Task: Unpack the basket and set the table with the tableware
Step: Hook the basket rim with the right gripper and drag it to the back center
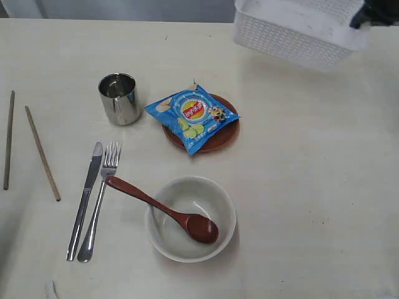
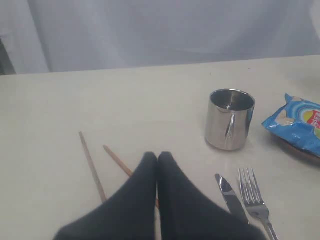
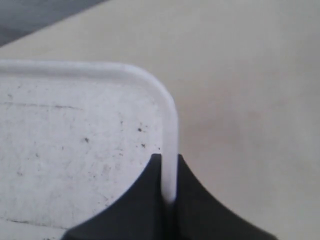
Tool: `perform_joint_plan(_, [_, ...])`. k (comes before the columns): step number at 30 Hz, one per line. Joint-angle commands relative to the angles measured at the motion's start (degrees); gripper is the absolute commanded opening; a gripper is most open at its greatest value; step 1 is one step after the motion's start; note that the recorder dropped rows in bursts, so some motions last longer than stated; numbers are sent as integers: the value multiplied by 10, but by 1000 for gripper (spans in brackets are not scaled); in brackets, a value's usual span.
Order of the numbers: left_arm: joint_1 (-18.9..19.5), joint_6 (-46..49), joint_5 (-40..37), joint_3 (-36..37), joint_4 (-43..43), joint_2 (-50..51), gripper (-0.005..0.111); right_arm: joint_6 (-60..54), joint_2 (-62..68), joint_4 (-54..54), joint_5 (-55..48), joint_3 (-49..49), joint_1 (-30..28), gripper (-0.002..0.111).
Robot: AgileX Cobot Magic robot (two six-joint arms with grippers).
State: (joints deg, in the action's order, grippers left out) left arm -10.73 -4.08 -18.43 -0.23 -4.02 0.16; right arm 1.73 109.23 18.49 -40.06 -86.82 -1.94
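Observation:
The space (image 1: 186, 55) behind the blue chip bag is open for the white basket (image 1: 298, 28). My right gripper should keep carrying the basket there until it stands flat.
The white lattice basket (image 1: 299, 28) is held in the air above the far right of the table (image 1: 312, 187). My right gripper (image 3: 169, 159) is shut on the basket's rolled rim (image 3: 170, 125); in the exterior view it shows as a dark shape (image 1: 374, 15). The brown plate (image 1: 218, 134) lies under a blue chip bag (image 1: 192, 115). A steel cup (image 1: 118, 98), knife (image 1: 84, 202), fork (image 1: 100, 199) and two chopsticks (image 1: 42, 152) lie at left. The wooden spoon (image 1: 162, 210) rests in the pale bowl (image 1: 191, 219). My left gripper (image 2: 157, 156) hangs shut and empty short of the chopsticks (image 2: 92, 165), out of the exterior view.
The basket's floor (image 3: 75, 145) is bare and speckled where the right wrist view shows it. A grey curtain or wall stands behind the table's far edge (image 2: 125, 67).

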Motion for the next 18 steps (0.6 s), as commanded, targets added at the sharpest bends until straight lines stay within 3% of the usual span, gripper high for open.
perform_joint_plan(1, [1,0,2,2,-1,-2,0,48,104,9,-55,-171,59,-1])
perform_joint_plan(11, [1,0,2,2,-1,-2,0,130,359,-51,-218,-564,169,-1])
perform_joint_plan(18, [1,0,2,2,-1,-2,0,137,444,-61,-272,-668,182,-1])
